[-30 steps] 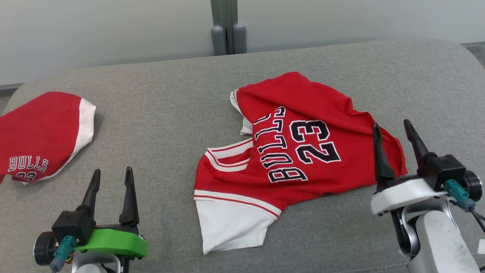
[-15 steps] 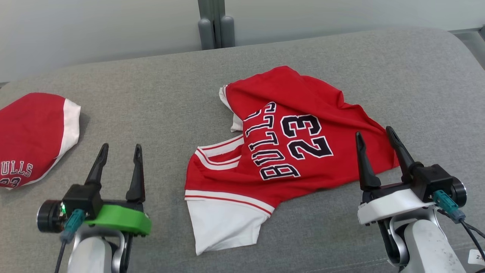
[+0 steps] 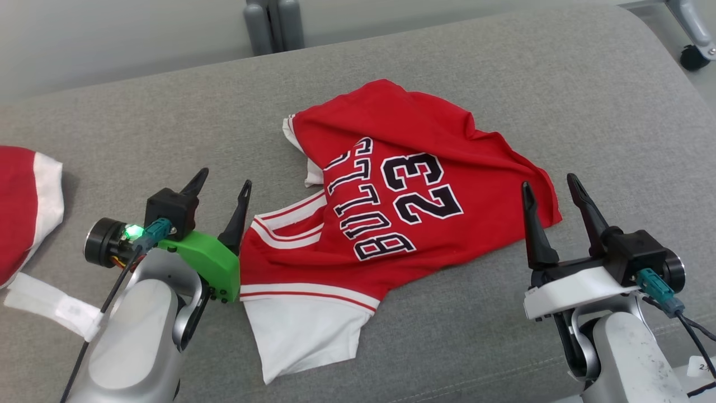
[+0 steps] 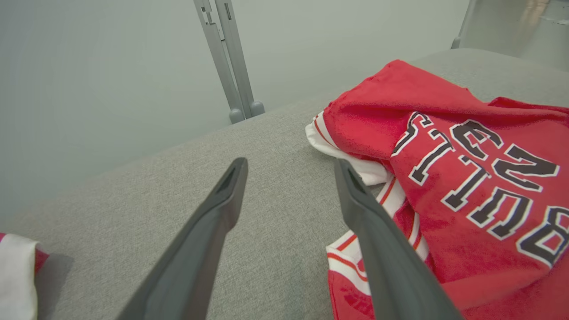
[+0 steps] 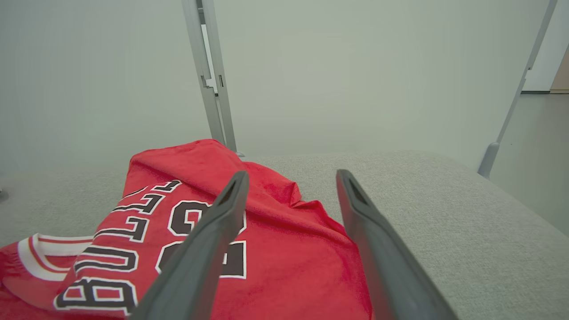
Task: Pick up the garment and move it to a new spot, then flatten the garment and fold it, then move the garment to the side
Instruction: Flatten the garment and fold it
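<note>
The far red fold of the jersey (image 3: 403, 195) has white trim (image 3: 290, 131) peeking out from under it, so the jersey will slide along with this fold still tucked when the robot pulls the jersey's collar.
The garment (image 3: 386, 224) is a red jersey with white trim, lettered BULLS 23, lying crumpled in the middle of the grey cushioned surface (image 3: 168, 129). It also fills the right of the left wrist view (image 4: 466, 178) and the lower left of the right wrist view (image 5: 200, 235). My left gripper (image 3: 224, 184) stands open just off the jersey's left edge, its right fingertip beside the striped collar. At the jersey's right corner my right gripper (image 3: 551, 187) is open too, nothing between its fingers. Both hover near the cloth without gripping it.
A second red and white garment (image 3: 28, 201) lies at the surface's far left edge. A grey post (image 3: 274, 25) stands behind the surface, and a wheeled stand leg (image 3: 691, 33) is at the top right. A white tag (image 3: 50, 305) hangs off my left arm.
The camera has swung right and down, shifting everything left in the picture. My left gripper has moved right and toward the far side, close to the jersey's left edge. The right gripper keeps its place by the right corner.
</note>
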